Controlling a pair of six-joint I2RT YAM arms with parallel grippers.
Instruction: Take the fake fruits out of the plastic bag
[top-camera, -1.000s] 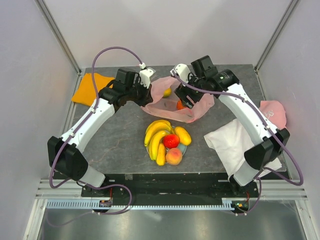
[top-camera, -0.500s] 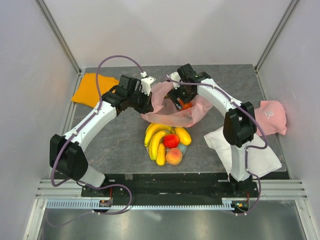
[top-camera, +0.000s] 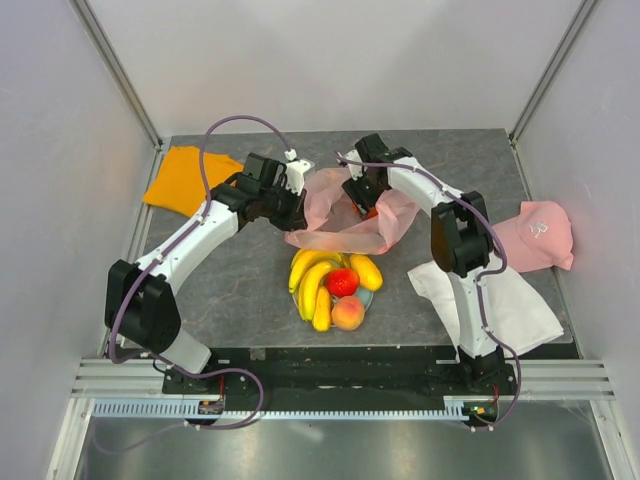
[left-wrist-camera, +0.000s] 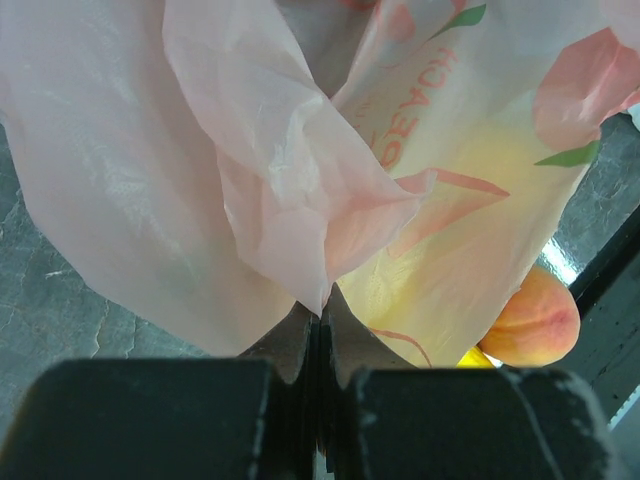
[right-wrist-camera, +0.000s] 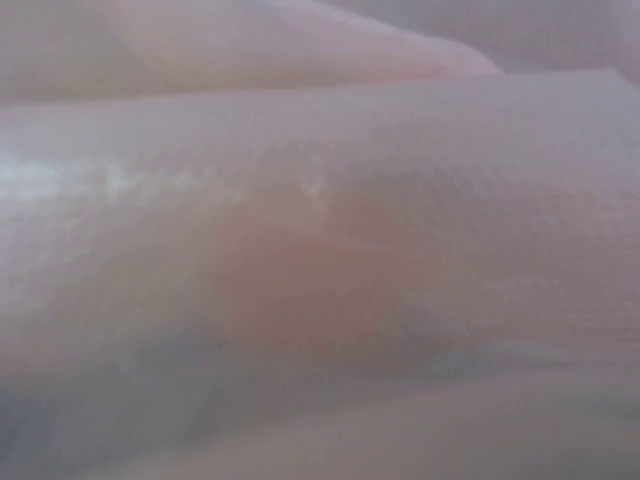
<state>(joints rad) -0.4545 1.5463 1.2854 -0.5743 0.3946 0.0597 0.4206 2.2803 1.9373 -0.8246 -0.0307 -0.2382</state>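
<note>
I should pull the pink bag outward with my left gripper before my right gripper puts down the orange fruit (top-camera: 370, 213), because the pink bag's front edge (top-camera: 330, 244) crowds the banana bunch.
The pink plastic bag (top-camera: 335, 238) lies at the table's middle back, its mouth held up. My left gripper (top-camera: 297, 206) is shut on the bag's left edge; in the left wrist view the jaws (left-wrist-camera: 322, 315) pinch a fold of the film (left-wrist-camera: 250, 200). My right gripper (top-camera: 364, 198) reaches down into the bag beside an orange fruit (top-camera: 373, 212); its wrist view shows only blurred pink film (right-wrist-camera: 320, 200), fingers hidden. In front of the bag lie a banana bunch (top-camera: 311, 276), a red fruit (top-camera: 342, 282), a yellow fruit (top-camera: 367, 271) and a peach fruit (top-camera: 347, 314). The peach also shows in the left wrist view (left-wrist-camera: 535, 320).
A folded orange cloth (top-camera: 184, 178) lies at the back left. A white cloth (top-camera: 500, 300) lies at the front right, and a pink cap (top-camera: 541, 231) beside it at the right edge. Walls and frame posts close in the table.
My right arm has folded at the elbow and its gripper has gone left and down into the bag. My left gripper has shifted slightly right with the bag edge. The yellow fruit seen in the bag no longer shows.
</note>
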